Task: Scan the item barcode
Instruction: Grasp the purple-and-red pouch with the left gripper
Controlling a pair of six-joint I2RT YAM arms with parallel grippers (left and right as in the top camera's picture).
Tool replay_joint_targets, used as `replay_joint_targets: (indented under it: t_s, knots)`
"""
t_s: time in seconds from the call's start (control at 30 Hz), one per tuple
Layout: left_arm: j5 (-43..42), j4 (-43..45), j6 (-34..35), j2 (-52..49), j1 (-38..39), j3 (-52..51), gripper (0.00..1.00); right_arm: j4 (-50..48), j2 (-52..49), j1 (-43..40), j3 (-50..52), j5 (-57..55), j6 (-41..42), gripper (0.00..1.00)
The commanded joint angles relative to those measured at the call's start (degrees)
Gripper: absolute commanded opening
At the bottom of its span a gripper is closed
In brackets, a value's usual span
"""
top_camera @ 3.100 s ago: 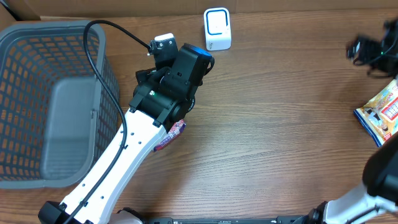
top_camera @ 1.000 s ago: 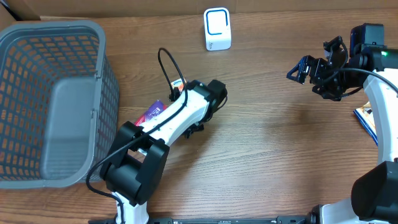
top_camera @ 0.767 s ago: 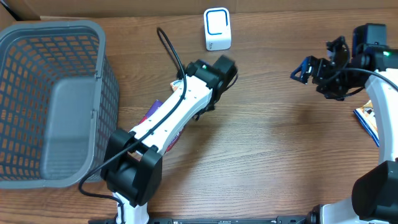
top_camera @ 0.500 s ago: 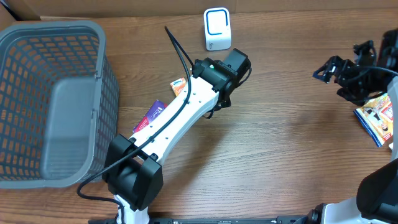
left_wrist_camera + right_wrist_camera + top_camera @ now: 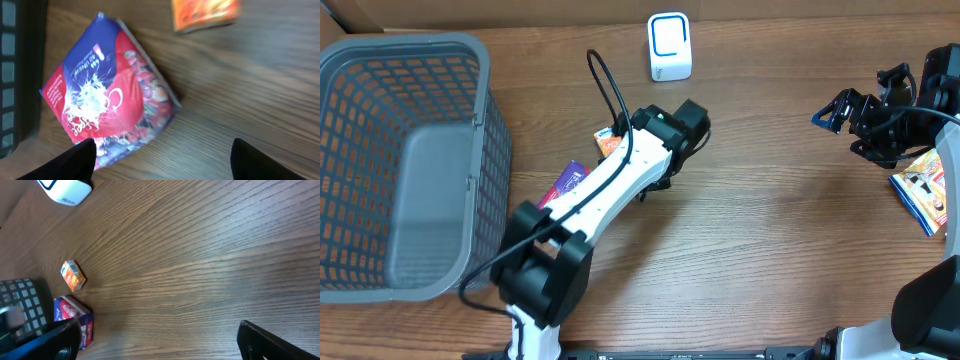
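Note:
The red and blue packet of liners has its large brand art [image 5: 92,102] facing up, so the robot should expect the barcode to be hidden underneath until it turns the packet over.
A red and blue packet of liners lies flat on the wood table, beside the basket; it also shows under my left arm. A small orange box [image 5: 609,140] lies just beyond it. The white barcode scanner [image 5: 669,47] stands at the back. My left gripper [image 5: 162,165] is open above the table with nothing between its fingers, the packet just ahead of its left fingertip [image 5: 75,160]. In the overhead view its fingers are hidden under the wrist [image 5: 678,125]. My right gripper [image 5: 842,130] hovers open and empty at the far right.
A grey mesh basket [image 5: 400,60] fills the left side. Another printed packet [image 5: 930,185] lies at the right edge, near my right arm. The right wrist view shows the scanner [image 5: 65,190], orange box [image 5: 73,275] and packet [image 5: 75,317] across bare wood.
My left jaws are open a little less wide than before. The left wrist came down toward the table. My right gripper has moved to the left.

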State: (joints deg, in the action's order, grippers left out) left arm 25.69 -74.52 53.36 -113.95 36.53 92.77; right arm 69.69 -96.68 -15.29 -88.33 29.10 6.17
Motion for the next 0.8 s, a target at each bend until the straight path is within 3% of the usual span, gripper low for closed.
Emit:
replay_joint_targets:
  t_s: [0.0,0.33,0.47,0.5,0.57,0.63,0.77]
  knots:
    - [2.01,0.22,3.82,-4.07,-0.90,-1.75,0.78,-0.22,0.94,0.02,-0.48,0.52,-0.48,1.00]
    - [1.51,1.81,10.03,-10.21,-2.49,-1.77,0.81,-0.17,0.94,0.02,-0.48,0.55,-0.48,1.00]
    - [1.01,1.97,12.11,-11.41,-3.34,-1.77,0.79,-0.13,0.94,0.02,-0.48,0.55,-0.48,1.00]
    - [1.01,1.95,12.33,-11.61,-3.52,-1.77,0.70,-0.13,0.94,0.00,-0.48,0.55,-0.48,1.00]
    - [1.05,1.99,12.76,-11.91,-3.78,-1.77,0.29,-0.13,0.94,0.02,-0.48,0.55,-0.48,1.00]
    - [0.98,1.81,14.10,-11.96,-4.07,-1.77,0.04,-0.11,0.94,0.02,-0.48,0.55,-0.48,1.00]
    - [0.13,0.42,15.28,-11.87,-4.17,-1.29,0.04,-0.15,0.94,0.00,-0.48,0.52,-0.48,1.00]
